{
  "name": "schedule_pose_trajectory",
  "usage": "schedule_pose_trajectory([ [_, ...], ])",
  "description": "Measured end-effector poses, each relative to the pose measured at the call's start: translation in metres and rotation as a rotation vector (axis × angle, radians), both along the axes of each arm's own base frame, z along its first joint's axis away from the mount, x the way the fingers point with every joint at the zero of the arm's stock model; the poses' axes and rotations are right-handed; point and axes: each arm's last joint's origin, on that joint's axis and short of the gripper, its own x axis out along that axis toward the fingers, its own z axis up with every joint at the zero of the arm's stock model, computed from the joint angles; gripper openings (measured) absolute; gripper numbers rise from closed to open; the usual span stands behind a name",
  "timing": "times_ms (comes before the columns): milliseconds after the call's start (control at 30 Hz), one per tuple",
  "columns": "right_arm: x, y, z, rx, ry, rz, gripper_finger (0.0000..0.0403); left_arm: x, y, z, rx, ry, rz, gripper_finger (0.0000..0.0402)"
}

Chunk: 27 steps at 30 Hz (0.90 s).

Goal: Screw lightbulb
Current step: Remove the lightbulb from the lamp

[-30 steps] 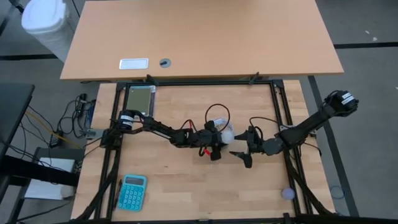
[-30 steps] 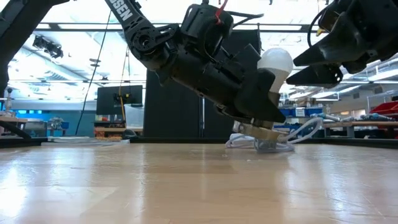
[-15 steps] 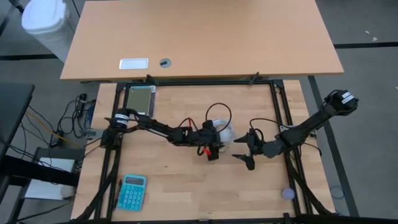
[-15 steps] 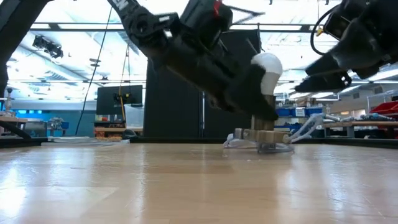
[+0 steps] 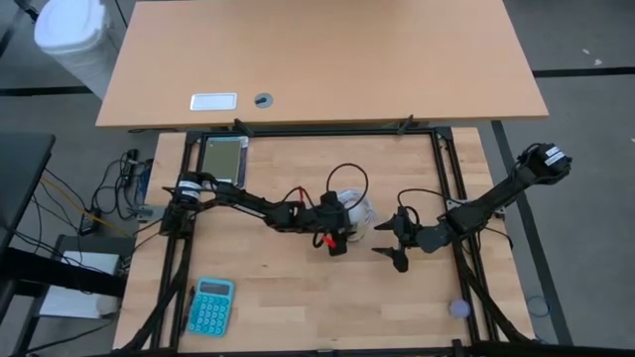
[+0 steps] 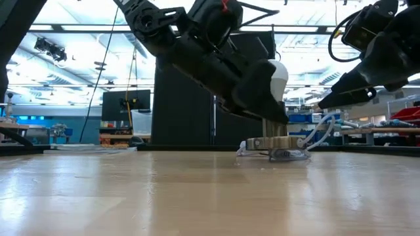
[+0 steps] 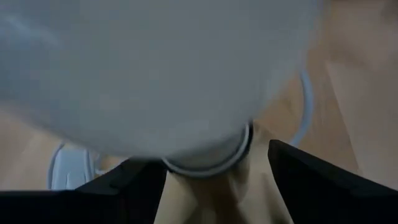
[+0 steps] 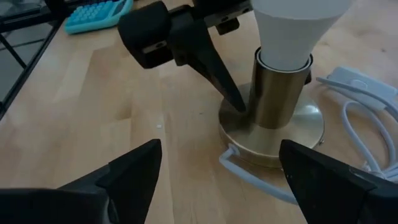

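Observation:
The lightbulb's narrow base (image 7: 210,157) is inside the brass socket (image 7: 214,186), so I expect the socket and its foot to come along when I pull the lightbulb across.
The white lightbulb (image 8: 292,25) stands upright with its narrow base in a brass socket (image 8: 277,87) on a round brass foot (image 8: 308,134), mid-table (image 5: 357,210). My left gripper (image 7: 217,186) is open, coming at the bulb slanting down from the table's left. Its fingers stand on either side of the bulb's neck and socket top; one fingertip (image 8: 233,99) is close beside the socket. My right gripper (image 8: 217,174) is open to the right of the bulb (image 5: 390,239), above the table (image 6: 328,103) and pointing at the socket. The globe fills the upper part of the left wrist view (image 7: 155,74).
A white cord (image 8: 367,106) loops on the table behind and to the right of the socket foot. A teal calculator (image 5: 210,304) lies near the front left corner. A small purple disc (image 5: 458,308) lies front right. Black frame rails (image 5: 437,149) border the table.
My left gripper has risen a little and drawn back toward the table's left; its fingers now sit higher beside the bulb. My right gripper has tipped its fingers further down. The bulb and its socket were tilted and have settled upright.

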Motion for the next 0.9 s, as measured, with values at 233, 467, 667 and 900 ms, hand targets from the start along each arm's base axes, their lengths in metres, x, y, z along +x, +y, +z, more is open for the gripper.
schedule_pose_trajectory([
  [233,0.000,-0.001,0.001,-0.001,-0.012,-0.029,0.0324,0.001,0.000,0.001,0.023,-0.017,0.032,0.0258],
  [467,0.000,0.003,-0.004,0.068,0.043,0.070,0.0324,0.001,0.001,0.002,0.027,-0.022,0.034,0.0204],
  [667,0.000,-0.008,-0.027,0.009,0.193,-0.101,0.0324,-0.003,-0.001,0.008,0.007,-0.006,0.044,0.0197],
  [900,0.010,-0.021,-0.037,0.021,0.202,-0.228,0.0324,-0.018,-0.008,0.024,0.021,0.085,0.092,0.0196],
])
